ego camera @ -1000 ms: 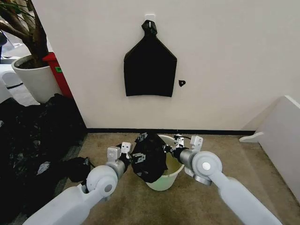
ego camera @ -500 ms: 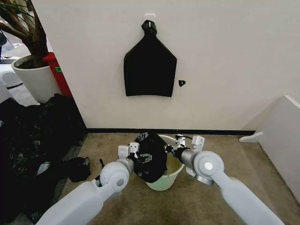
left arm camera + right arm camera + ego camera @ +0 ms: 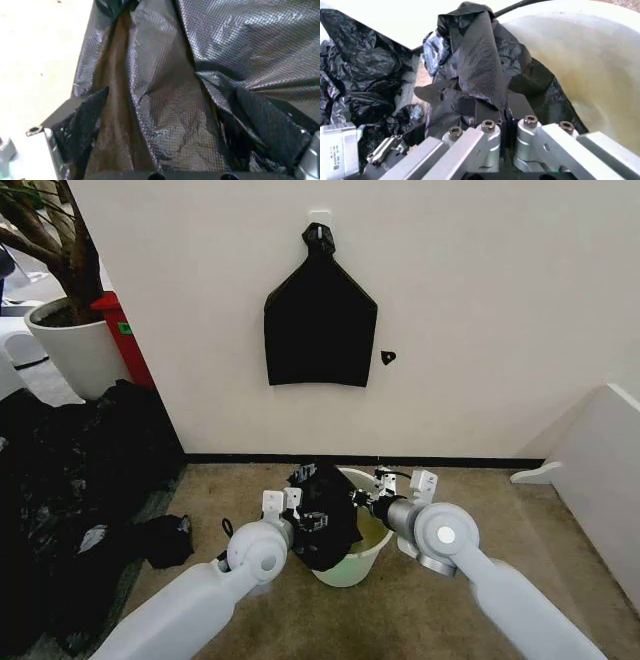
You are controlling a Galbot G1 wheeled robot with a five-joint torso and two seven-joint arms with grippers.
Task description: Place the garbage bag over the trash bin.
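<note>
My gripper will pull the fold of the garbage bag [image 3: 327, 520], and the bag will bunch up narrower and uncover more of the trash bin's opening, because loose pleats run down it.
The cream-white trash bin [image 3: 362, 557] stands on the carpet close to the wall. The glossy black garbage bag [image 3: 325, 532] hangs crumpled over its left rim and down its outside. My right gripper [image 3: 358, 498] reaches in from the right above the rim. In the right wrist view the right gripper [image 3: 492, 107] is shut on a fold of the garbage bag [image 3: 475, 56], with the trash bin [image 3: 580, 56] behind it. My left gripper [image 3: 306, 515] presses into the bag from the left. In the left wrist view the left gripper [image 3: 172, 123] has its fingers spread, and the garbage bag [image 3: 165, 86] drapes between them.
A flat black bundle [image 3: 320, 325] hangs on the wall above. A big heap of black plastic [image 3: 70, 480] covers the floor at left, with a loose black scrap [image 3: 165, 540] beside it. A white plant pot [image 3: 75, 350] stands far left and a white panel [image 3: 600, 470] at right.
My left arm has swung right toward the bin, and its gripper is now pushed into the bag. The right gripper holds its place on the bag.
</note>
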